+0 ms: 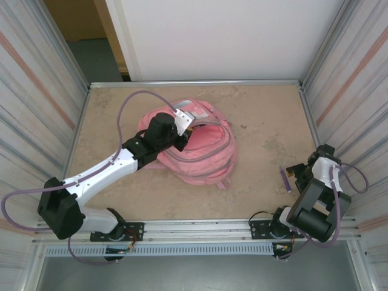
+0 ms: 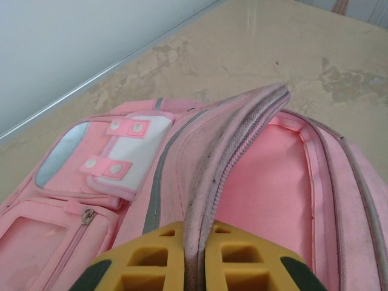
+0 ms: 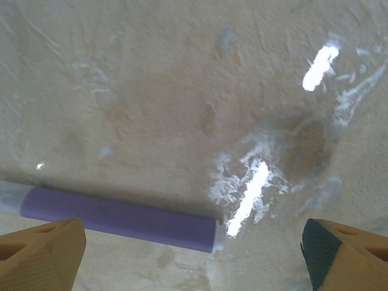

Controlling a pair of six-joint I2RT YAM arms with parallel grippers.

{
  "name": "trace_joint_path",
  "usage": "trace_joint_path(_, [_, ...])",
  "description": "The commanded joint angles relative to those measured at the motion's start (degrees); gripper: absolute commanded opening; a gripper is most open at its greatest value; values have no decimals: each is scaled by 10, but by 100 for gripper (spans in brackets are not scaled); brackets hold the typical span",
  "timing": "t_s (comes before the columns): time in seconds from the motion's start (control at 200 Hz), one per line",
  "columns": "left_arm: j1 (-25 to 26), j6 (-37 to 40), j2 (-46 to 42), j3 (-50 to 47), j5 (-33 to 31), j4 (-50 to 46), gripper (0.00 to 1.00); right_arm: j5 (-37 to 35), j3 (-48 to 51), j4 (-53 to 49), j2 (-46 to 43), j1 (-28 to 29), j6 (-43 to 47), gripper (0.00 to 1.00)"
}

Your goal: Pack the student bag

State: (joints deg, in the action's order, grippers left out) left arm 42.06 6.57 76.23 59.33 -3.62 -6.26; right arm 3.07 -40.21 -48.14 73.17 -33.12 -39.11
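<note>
The purple pen [image 3: 121, 218] has a cloudy cap [image 3: 12, 197] at its end, so the cap should stay on and hold a dark tip when the robot lifts the pen.
The student bag [image 1: 209, 154], pink and soft, lies on the table left of centre with its main compartment unzipped. My left gripper [image 1: 182, 136] is shut on the bag's raised zipper edge [image 2: 242, 133]. In the left wrist view the yellow fingers [image 2: 151, 257] pinch that edge, and the pink lining [image 2: 267, 182] shows to the right of it. A purple pen [image 1: 285, 180] lies on the table near the right side. My right gripper [image 1: 298, 172] hangs just over it, open; in the right wrist view the pen [image 3: 121, 217] lies between the wide-apart fingertips, toward the left one.
Corrugated metal walls [image 1: 42, 103] close in both sides of the table. A white panel [image 1: 224, 36] stands behind the far edge. A metal rail [image 1: 200, 229] with both arm bases runs along the near edge. Bare tabletop [image 1: 267, 121] lies between bag and pen.
</note>
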Motion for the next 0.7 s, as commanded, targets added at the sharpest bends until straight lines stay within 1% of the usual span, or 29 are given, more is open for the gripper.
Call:
trace_joint_path(0.0, [-3,-8,12,-6,6,43,0,-5,-40,-20,14,22,47,91])
trace_joint_path(0.105, [-3,-17,20,-23,40,42,0,-20,-51,-9,20,77,74,89])
trace_joint_path(0.135, [-3,-20,22,-27,45,41,0,-19,-52,-3,27,93,80,86])
trace_joint_path(0.16, [-3,-27,22,-30,48,39,0,-22,-53,0,37,105,85,86])
trace_joint_path(0.236, [-3,-37,21,-35,50,28,0,-59,-62,-4,74,147,90,86])
trace_joint_path(0.311, [-3,-39,14,-38,53,21,0,-82,-75,-5,115,173,95,86])
trace_joint_path(0.401, [-3,-41,7,-40,63,11,0,-95,-84,-6,151,187,100,81])
trace_joint_path(0.436, [-3,-43,4,-40,66,9,0,-93,-85,-2,159,191,103,77])
trace_joint_path(0.546, [-3,-51,-1,-46,80,11,0,-85,-86,8,169,200,106,51])
trace_joint_path(0.611, [-3,-55,-3,-49,86,13,0,-51,-85,22,167,200,108,38])
trace_joint_path(0.692, [-3,-54,-2,-50,86,10,0,2,-85,44,168,202,110,27])
